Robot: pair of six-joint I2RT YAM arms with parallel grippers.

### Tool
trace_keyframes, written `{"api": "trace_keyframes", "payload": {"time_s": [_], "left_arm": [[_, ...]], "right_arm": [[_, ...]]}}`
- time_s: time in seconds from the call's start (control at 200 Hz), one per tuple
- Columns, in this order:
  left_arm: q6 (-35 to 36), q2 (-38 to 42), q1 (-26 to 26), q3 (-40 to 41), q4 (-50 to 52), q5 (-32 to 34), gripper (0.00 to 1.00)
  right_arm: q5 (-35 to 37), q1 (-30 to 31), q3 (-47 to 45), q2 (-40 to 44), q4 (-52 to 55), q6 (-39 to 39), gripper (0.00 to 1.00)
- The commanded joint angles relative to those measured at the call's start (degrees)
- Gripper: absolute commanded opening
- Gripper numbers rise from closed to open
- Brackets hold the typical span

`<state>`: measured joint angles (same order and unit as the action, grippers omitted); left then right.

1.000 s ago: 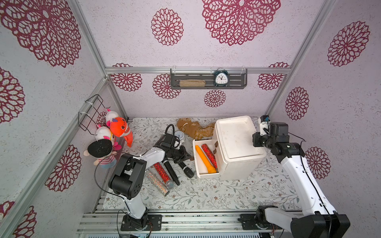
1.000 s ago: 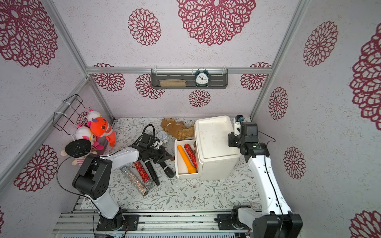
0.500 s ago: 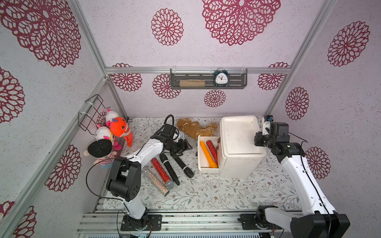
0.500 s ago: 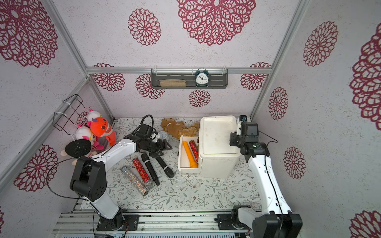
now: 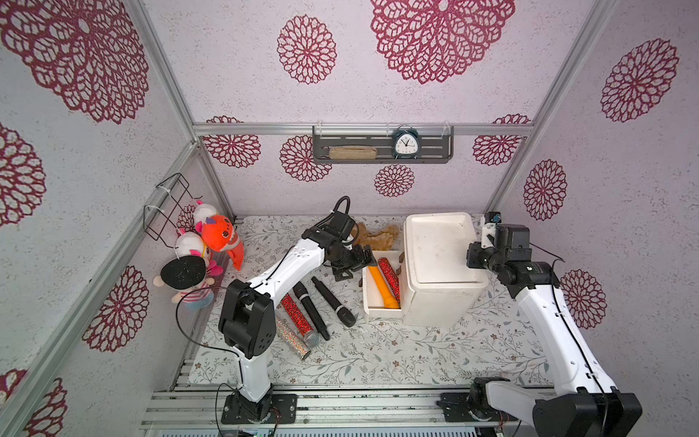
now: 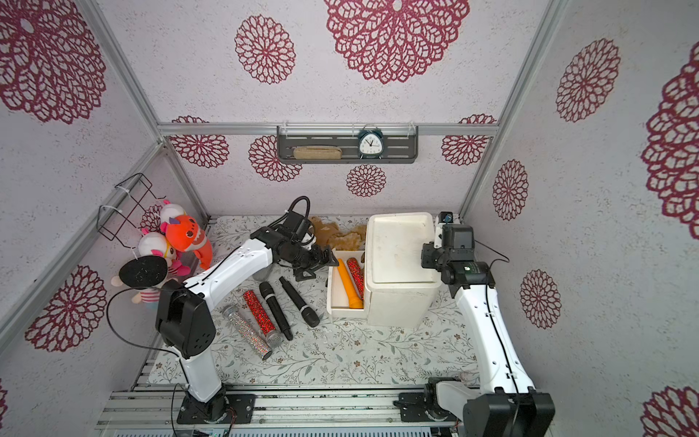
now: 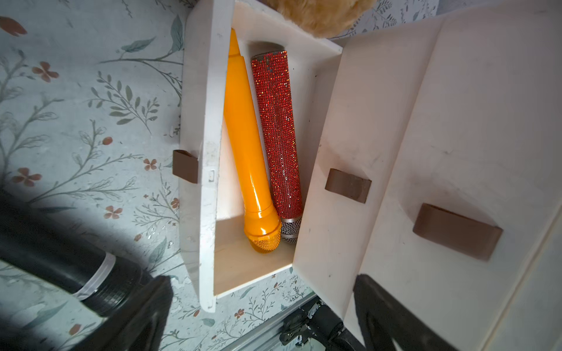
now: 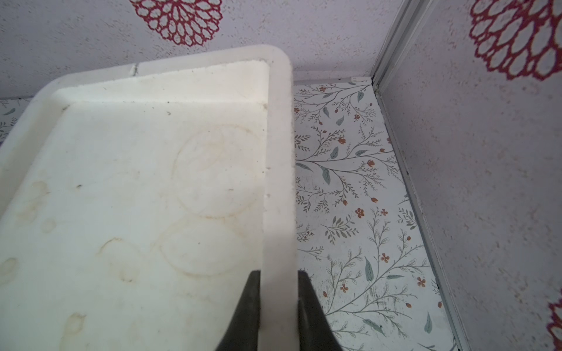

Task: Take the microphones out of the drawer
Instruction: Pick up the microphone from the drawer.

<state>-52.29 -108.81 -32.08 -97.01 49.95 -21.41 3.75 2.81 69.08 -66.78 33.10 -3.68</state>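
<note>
The orange microphone is open from above, and there is a gap (image 5: 370,295) beside the drawer's side, so my left gripper keeps going down until its fingers are on both sides of the microphone's handle (image 5: 379,281).
The bottom drawer (image 5: 382,313) (image 7: 200,121) of a white cabinet (image 5: 438,246) stands pulled out. In it lie an orange microphone (image 5: 381,282) (image 7: 249,146) and a red glitter microphone (image 5: 390,274) (image 7: 278,130), side by side, heads toward the table's front. My left gripper (image 5: 355,263) (image 6: 317,263) (image 7: 264,316) hovers open just left of the drawer's far end and holds nothing. My right gripper (image 5: 472,261) (image 8: 279,273) is shut on the raised rim (image 8: 278,182) of the cabinet's top, at its right edge.
Several microphones lie on the mat left of the drawer: two black ones (image 5: 333,302) (image 5: 310,310), a red glitter one (image 5: 297,314) and a silver one (image 5: 291,340). A brown plush (image 5: 378,234) sits behind the drawer. Plush toys (image 5: 215,238) hang on the left wall.
My left gripper has opened, let go of the drawer's brown handle and, after drawing off left, swung back right to the drawer. The cabinet has shifted slightly right. The right gripper keeps its hold.
</note>
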Motion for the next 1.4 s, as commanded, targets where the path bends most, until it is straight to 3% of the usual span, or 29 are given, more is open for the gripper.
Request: {"api": "trace_keyframes", "payload": {"time_s": [0.0, 0.215, 0.465, 0.57, 0.665, 0.755, 1.091, 1.396], "left_arm": [[-8.1, -1.4, -1.0, -2.7, 3.8, 4.9, 0.97], [-19.1, -2.0, -2.0, -3.5, -0.5, 8.2, 0.97], [-23.5, -10.0, -4.1, -10.5, 0.1, 8.6, 1.00], [-24.6, -13.0, -5.3, -13.1, 0.8, 9.2, 0.91], [-25.9, -14.4, -6.1, -13.1, 0.4, 9.7, 0.71], [-26.7, -16.0, -6.7, -13.0, -0.9, 9.8, 0.59], [-24.4, -23.7, -8.7, -20.0, 5.3, 11.2, 0.55], [-23.6, -26.5, -9.7, -21.1, 7.9, 12.3, 0.53]], "right_arm": [[1.0, -0.5, 1.6, 1.6, -3.0, 0.1, 0.00], [-0.5, -0.5, 1.4, 1.7, -3.0, -0.6, 0.00], [-1.4, -0.5, 1.0, 1.9, -3.0, -0.6, 0.00], [-1.8, -0.5, 0.9, 2.0, -3.1, -0.7, 0.00], [-2.4, -0.5, 1.0, 2.1, -3.1, -0.6, 0.00], [-2.4, -0.5, 0.5, 2.4, -3.3, -0.5, 0.00], [-3.1, -0.5, 0.6, 2.7, -3.7, -0.5, 0.00], [-3.2, -0.5, 0.6, 2.7, -4.0, -0.5, 0.00]]}}
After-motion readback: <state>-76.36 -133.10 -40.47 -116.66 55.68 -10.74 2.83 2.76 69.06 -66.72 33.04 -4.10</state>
